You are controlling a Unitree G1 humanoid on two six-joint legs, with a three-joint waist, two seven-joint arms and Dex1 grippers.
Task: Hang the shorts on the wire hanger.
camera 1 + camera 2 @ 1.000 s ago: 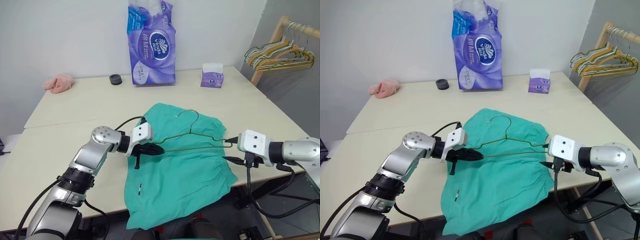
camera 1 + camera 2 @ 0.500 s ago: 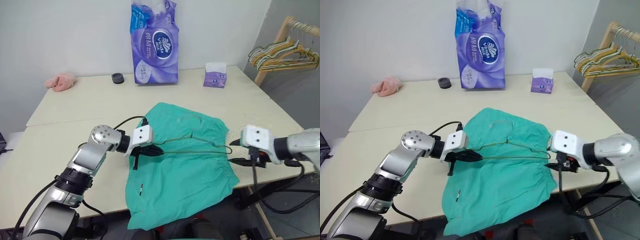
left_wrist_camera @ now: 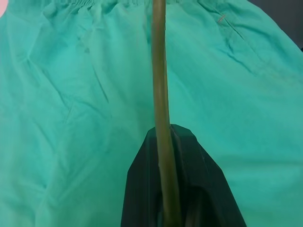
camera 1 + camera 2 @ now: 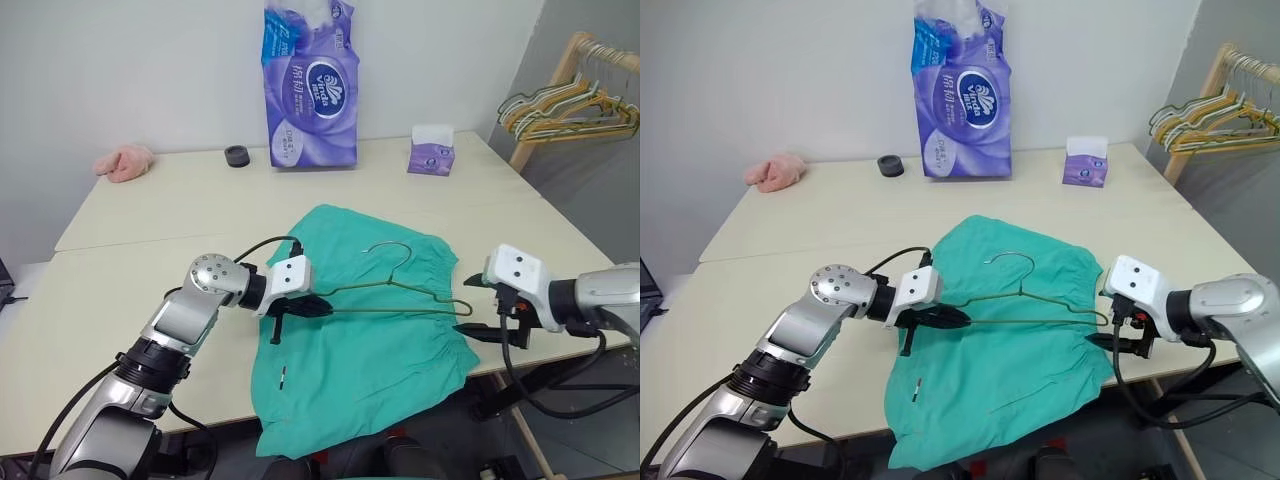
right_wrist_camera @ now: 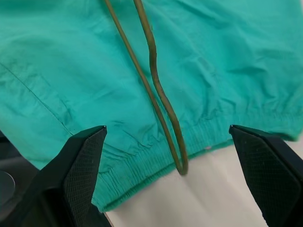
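My left gripper is holding the hanger's end (image 4: 325,294) that has to go into the waistband. My right gripper should first take the opposite end (image 4: 468,308) and pull the hanger clear.
The teal shorts (image 4: 370,350) lie flat on the table (image 4: 150,250), with their near part hanging over the front edge. Just above them lies the thin wire hanger (image 3: 159,71), its hook pointing away from me. My left gripper (image 4: 318,306) is shut on the hanger's left end, and its black fingers (image 3: 180,189) pinch the wire. My right gripper (image 4: 468,306) is open at the hanger's right end. The wire's bend (image 5: 180,163) sits between the wide-spread pads (image 5: 85,161) without touching them, over the elastic waistband.
At the back of the table stand a purple tissue-roll pack (image 4: 310,85), a small purple tissue box (image 4: 431,155), a black ring (image 4: 236,156) and a pink cloth (image 4: 125,162). A wooden rack with bunched hangers (image 4: 570,105) stands off the table's right side.
My right gripper's fingers have spread wide apart around the hanger's right end. The hanger's hook now sits a little lower over the shorts. My left gripper has kept its grip and place.
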